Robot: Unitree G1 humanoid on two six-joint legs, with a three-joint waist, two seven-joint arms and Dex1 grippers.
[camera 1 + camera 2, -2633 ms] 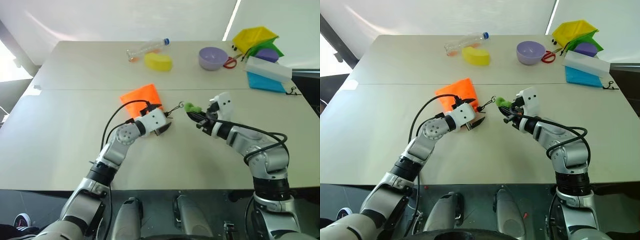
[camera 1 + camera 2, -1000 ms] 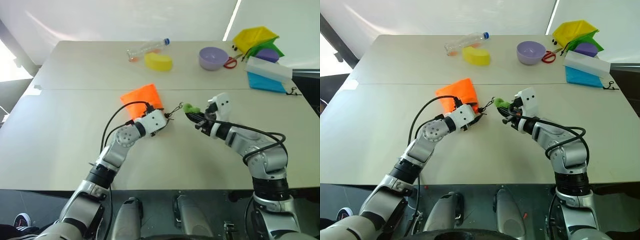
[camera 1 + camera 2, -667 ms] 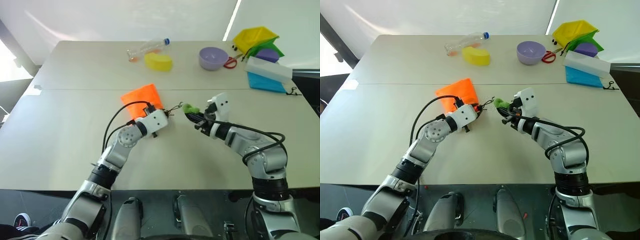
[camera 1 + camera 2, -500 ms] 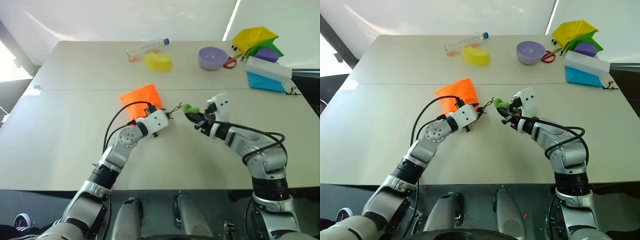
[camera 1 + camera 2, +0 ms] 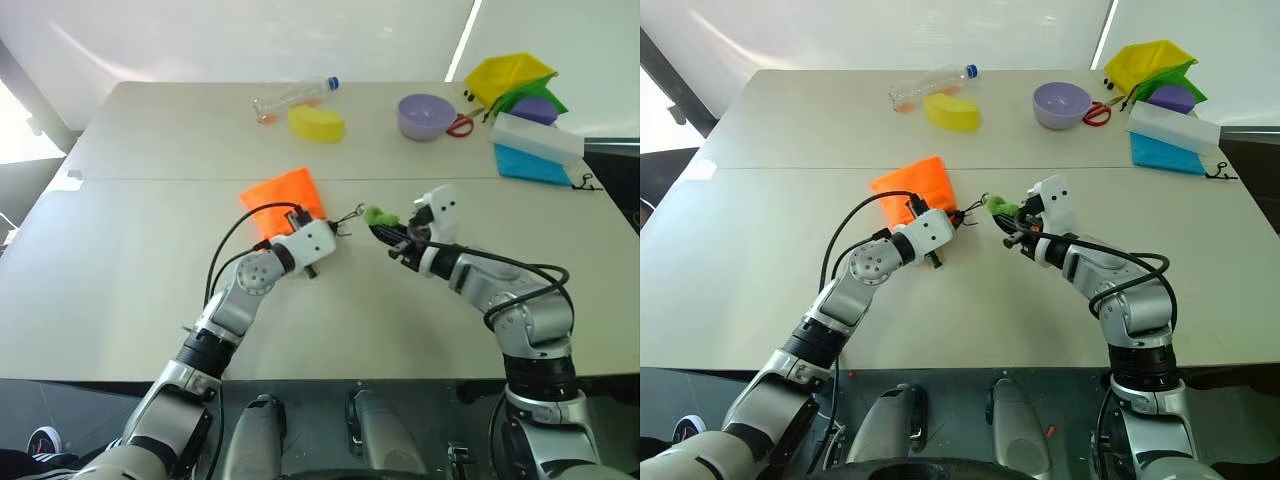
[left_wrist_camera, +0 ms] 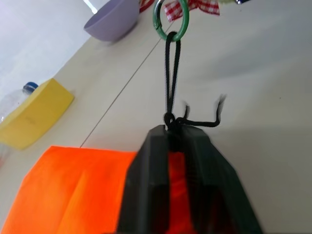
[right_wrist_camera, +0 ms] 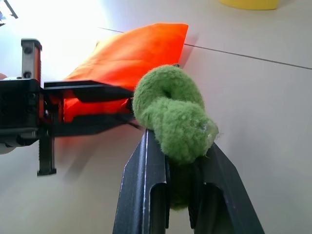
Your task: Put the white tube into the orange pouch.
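Note:
The cord's black stopper is pinched in my left gripper together with the orange pouch's corner. Next, I open the gripper, move back and line up on the fabric behind it.
The orange pouch lies flat on the table's middle. Its black cord runs from the near corner to a green ring. My left gripper is shut on the pouch's corner where the cord comes out, with orange fabric pinched between the fingers. To its right, my right gripper is shut on a green fuzzy lump at the cord's far end, held just above the table. The white tube is at the far right.
At the back stand a clear bottle, a yellow sponge, a purple bowl and red scissors. The white tube on a flat blue pouch and a yellow bag fill the far right corner.
My left gripper, open at the pouch's corner earlier, has shut its fingers on the fabric. The right arm has stayed still with the green lump.

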